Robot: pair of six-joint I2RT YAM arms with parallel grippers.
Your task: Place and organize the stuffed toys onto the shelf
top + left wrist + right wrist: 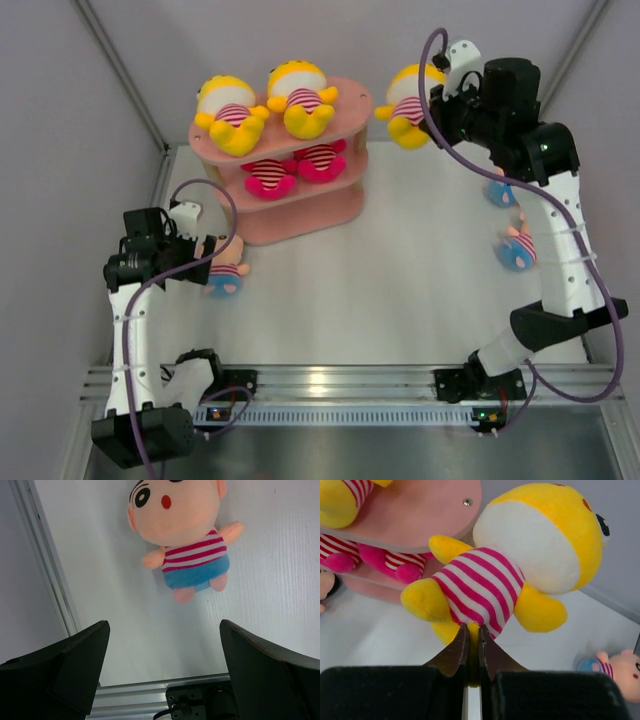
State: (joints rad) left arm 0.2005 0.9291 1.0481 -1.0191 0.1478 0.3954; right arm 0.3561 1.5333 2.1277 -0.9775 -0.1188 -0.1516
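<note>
The third yellow doll's head (405, 86) is toward the back wall and the top board's end (353, 106) is free, so the robot's right gripper keeps carrying the doll there until it rests.
The pink shelf (345, 110) stands at the back left, with two yellow dolls (232, 112) (300, 98) lying on its top board. My right gripper (432, 108) is shut on a leg of the third yellow doll (408, 105) and holds it in the air right of the top board. The right wrist view shows the gripper (473, 630), the doll (520, 565) and the shelf (430, 505). My left gripper (200, 258) is open and empty, just above a peach-headed doll (226, 268) on the table. In the left wrist view the gripper (162, 647) is clear of that doll (187, 535).
Two magenta-legged striped dolls (270, 177) (322, 160) lie on the shelf's middle board. Two more peach-headed dolls (500, 190) (517, 250) lie by the right arm, one showing in the right wrist view (620, 672). Grey walls enclose the table; an aluminium rail (350, 385) runs along the front.
</note>
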